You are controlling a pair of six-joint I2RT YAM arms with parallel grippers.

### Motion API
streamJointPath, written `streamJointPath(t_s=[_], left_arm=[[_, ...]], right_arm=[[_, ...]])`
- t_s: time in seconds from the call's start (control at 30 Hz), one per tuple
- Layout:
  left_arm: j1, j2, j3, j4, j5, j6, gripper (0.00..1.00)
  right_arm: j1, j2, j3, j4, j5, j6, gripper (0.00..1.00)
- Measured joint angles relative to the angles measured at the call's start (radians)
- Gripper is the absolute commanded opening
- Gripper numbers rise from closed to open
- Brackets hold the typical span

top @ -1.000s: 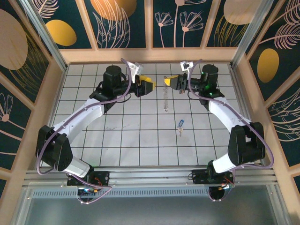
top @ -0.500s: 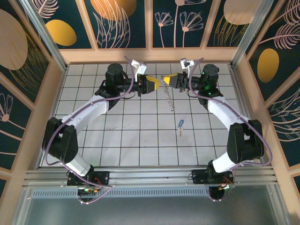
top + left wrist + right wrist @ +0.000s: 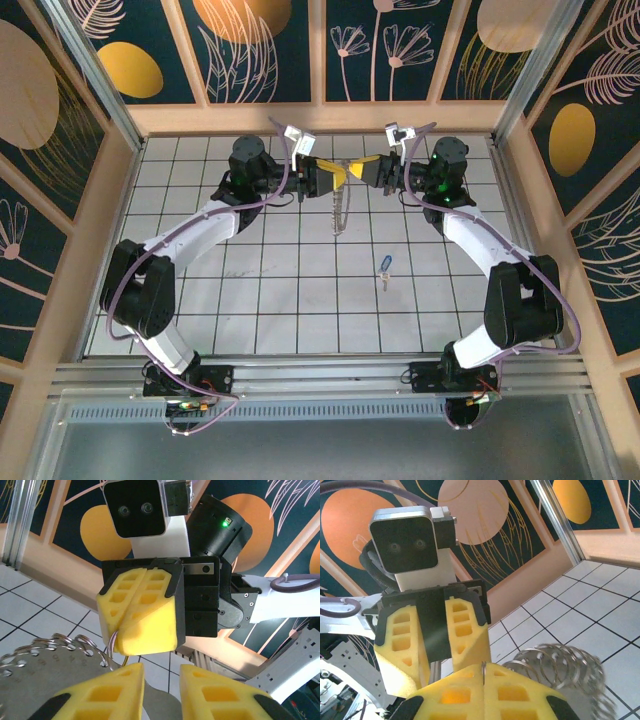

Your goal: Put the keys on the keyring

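Next, my left gripper lines its gap up with the ring [image 3: 111, 644] before it closes, because the keyring's top ring in my right gripper is hanging next to my left gripper's open gap [image 3: 161, 690].
The keyring [image 3: 340, 212] is a flat silvery metal plate edged with wire rings, hanging above the far middle tiles. My right gripper [image 3: 358, 172] is shut on its top ring. In the right wrist view the thin ring sits pinched in the seam of the right gripper [image 3: 484, 672], and the keyring [image 3: 560, 662] dangles blurred to the right. My left gripper [image 3: 334, 177] faces the right one tip to tip. In the left wrist view the left gripper [image 3: 161, 677] is open with nothing between its pads, just below the pinched ring, with the keyring's wire rings [image 3: 45, 652] to the left. The blue-headed key [image 3: 385, 265] lies flat on the tiles, apart from both grippers.
Wooden walls with dark floral panels [image 3: 320, 60] enclose the tiled floor [image 3: 250, 300] on three sides. Both arms arch in from the near edge and meet close to the back wall.
My left gripper moved right until its tips nearly meet the right gripper, and its jaws narrowed. The hanging keyring swung left. The key stayed put.
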Motion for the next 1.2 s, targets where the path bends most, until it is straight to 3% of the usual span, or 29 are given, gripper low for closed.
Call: streamJointPath(t_s=[0.2, 0.33, 1.2], left_arm=[[0.004, 0.003, 0.0, 0.026, 0.0, -0.018, 0.5], [0.018, 0.001, -0.006, 0.038, -0.015, -0.02, 0.54], [0.032, 0.049, -0.016, 0.188, 0.042, -0.154, 0.47]], right_arm=[[0.0, 0.0, -0.002, -0.004, 0.0, -0.007, 0.0], [-0.001, -0.001, -0.008, -0.013, 0.0, -0.021, 0.0], [0.028, -0.016, -0.019, 0.075, 0.002, 0.06, 0.0]])
